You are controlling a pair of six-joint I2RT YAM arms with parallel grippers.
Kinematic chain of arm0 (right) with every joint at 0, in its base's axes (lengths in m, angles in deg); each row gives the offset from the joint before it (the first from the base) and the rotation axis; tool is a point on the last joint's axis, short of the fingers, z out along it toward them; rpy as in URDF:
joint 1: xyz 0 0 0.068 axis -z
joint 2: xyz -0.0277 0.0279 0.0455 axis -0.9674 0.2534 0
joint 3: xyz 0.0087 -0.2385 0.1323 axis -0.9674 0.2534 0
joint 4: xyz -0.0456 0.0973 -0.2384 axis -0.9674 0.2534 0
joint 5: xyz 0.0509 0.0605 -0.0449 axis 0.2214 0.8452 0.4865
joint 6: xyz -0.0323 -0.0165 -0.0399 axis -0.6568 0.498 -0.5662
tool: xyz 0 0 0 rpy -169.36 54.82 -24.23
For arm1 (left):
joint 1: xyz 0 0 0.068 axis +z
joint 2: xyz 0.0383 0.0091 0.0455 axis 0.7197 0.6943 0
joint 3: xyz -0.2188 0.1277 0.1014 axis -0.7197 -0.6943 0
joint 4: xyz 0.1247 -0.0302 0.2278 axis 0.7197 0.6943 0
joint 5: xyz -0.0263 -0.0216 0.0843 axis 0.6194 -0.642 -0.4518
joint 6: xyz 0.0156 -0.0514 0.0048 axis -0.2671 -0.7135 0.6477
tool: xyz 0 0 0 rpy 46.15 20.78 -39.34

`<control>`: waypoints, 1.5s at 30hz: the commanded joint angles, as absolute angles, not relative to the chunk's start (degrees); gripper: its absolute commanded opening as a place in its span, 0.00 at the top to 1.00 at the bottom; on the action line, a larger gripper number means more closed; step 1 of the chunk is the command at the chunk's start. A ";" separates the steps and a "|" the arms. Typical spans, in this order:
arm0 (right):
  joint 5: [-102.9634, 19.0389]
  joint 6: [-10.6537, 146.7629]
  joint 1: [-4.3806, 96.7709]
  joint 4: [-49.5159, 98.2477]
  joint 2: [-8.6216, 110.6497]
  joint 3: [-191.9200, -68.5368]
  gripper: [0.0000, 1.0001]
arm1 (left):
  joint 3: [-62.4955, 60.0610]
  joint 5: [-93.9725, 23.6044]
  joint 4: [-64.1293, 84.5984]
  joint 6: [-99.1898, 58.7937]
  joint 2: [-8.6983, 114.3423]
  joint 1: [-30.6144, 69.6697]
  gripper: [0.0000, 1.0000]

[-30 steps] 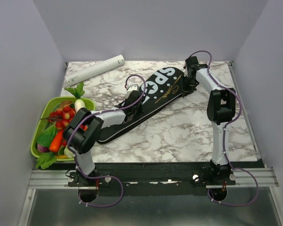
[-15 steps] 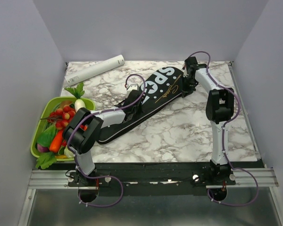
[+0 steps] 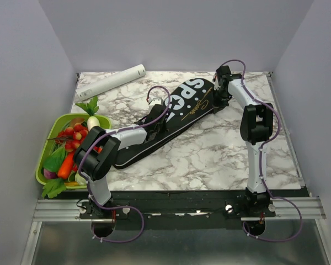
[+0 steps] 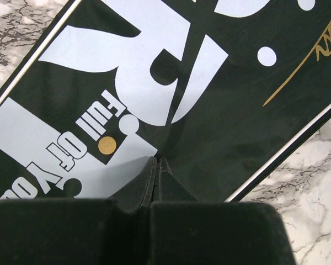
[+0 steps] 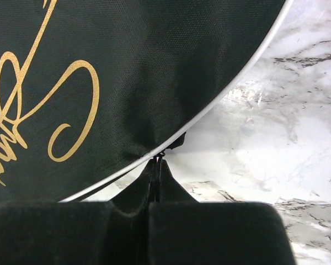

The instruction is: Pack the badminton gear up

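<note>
The robot's right gripper should first pull the bag's white-piped edge (image 3: pixel 194 122) closer, because the bag's wide end (image 3: pixel 203 86) lies far back and makes the right arm stretch to the zipper pull.
The long black bag (image 3: pixel 179 110) with white "SPORT" lettering lies diagonally on the marble table, wide end at the far right. It fills the left wrist view (image 4: pixel 220 127) and shows with gold script in the right wrist view (image 5: pixel 127 72). No racket shows in any view. My left gripper (image 3: pixel 158 112) (image 4: pixel 156 160) is shut, its tips resting on the bag's printed middle. My right gripper (image 3: pixel 217 105) (image 5: pixel 158 160) is shut on the small zipper pull (image 5: pixel 161 155) at the bag's white-piped edge near the wide end.
A green tray (image 3: pixel 40 165) of toy vegetables sits at the left edge of the table beside the left arm. A white tube (image 3: pixel 110 81) lies at the far left. Grey walls close in the table on three sides.
The right arm has shifted slightly toward the far left along the bag's edge. The left arm and the bag look unchanged.
</note>
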State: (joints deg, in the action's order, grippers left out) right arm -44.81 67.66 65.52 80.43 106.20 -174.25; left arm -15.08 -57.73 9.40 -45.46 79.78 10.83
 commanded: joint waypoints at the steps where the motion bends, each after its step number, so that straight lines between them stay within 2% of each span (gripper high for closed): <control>1: -41.00 67.22 65.21 81.43 106.78 -174.22 0.99 | -14.06 -56.72 10.49 -45.18 80.16 11.31 1.00; 9: -31.77 66.78 64.16 75.73 99.15 -160.79 0.99 | -14.94 -55.75 10.05 -44.83 79.20 11.31 1.00; 14: -36.49 71.15 63.99 68.52 89.83 -150.85 0.99 | -16.78 -53.82 9.00 -44.30 77.70 11.05 1.00; 17: -42.91 76.16 64.16 64.03 83.68 -146.62 0.68 | -18.36 -53.55 8.65 -43.43 75.95 10.09 1.00; 18: -44.32 77.49 64.25 63.15 82.01 -146.09 0.55 | -18.71 -53.64 8.73 -43.25 74.90 9.91 1.00; 21: -45.48 84.43 64.42 58.77 79.89 -143.28 0.43 | -20.30 -54.25 9.26 -42.90 72.53 8.85 1.00; 30: -38.98 106.92 64.86 43.91 79.18 -133.26 0.38 | -24.51 -56.72 11.37 -42.37 65.76 5.07 0.99; 37: -36.16 121.43 64.78 27.05 79.35 -123.07 0.37 | -27.41 -58.03 11.99 -41.40 61.97 3.23 0.82; 40: -35.80 124.60 64.95 24.83 81.28 -122.27 0.37 | -28.56 -58.21 12.25 -41.31 60.48 2.35 0.75; 45: -37.73 130.84 64.86 19.38 82.78 -119.11 0.40 | -30.05 -58.91 12.25 -41.66 58.02 1.73 0.72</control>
